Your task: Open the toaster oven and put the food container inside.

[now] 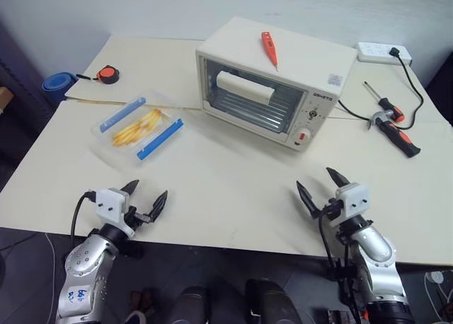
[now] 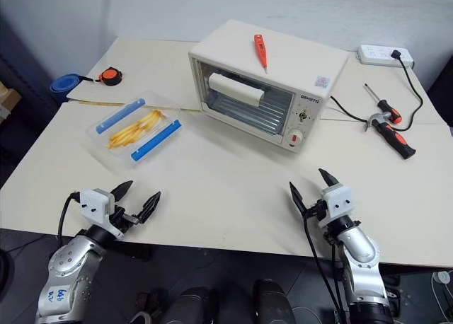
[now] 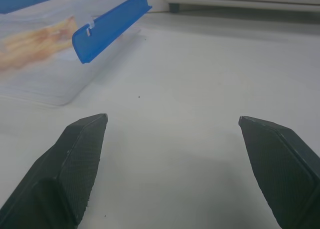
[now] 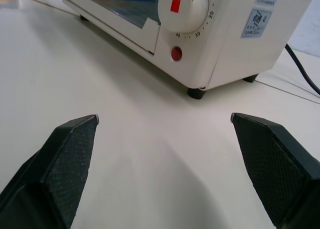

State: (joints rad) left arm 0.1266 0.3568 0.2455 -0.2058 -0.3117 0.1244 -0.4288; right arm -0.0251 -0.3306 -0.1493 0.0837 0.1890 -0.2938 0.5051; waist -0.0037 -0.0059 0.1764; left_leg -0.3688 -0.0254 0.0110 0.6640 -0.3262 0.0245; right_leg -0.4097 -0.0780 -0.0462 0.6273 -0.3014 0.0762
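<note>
The blue clips [image 1: 160,139] spread outward and are unlatched, so the robot should expect the food container's top [image 1: 136,130] to be open, with its end free to be pinched and lifted.
The cream-white toaster oven [image 1: 283,76] stands at the back middle of the table with its glass door shut; its knob and red button [image 4: 176,53] face my right gripper. To the oven's left, flat on the table, lies the food container [image 1: 138,126], a clear box with two blue clips and yellow fries inside; both blue clips appear in the left wrist view. My left gripper [image 1: 145,199] hovers open and empty at the table's near edge, short of the container. My right gripper [image 1: 322,186] is open and empty at the near right, short of the oven.
A red-handled tool [image 1: 269,49] lies on the oven's top. A screwdriver, a hammer [image 1: 393,122] and a white power strip [image 1: 383,52] with a black cable sit at the back right. An orange tape measure [image 1: 107,73] and a blue roll [image 1: 58,83] are at the back left.
</note>
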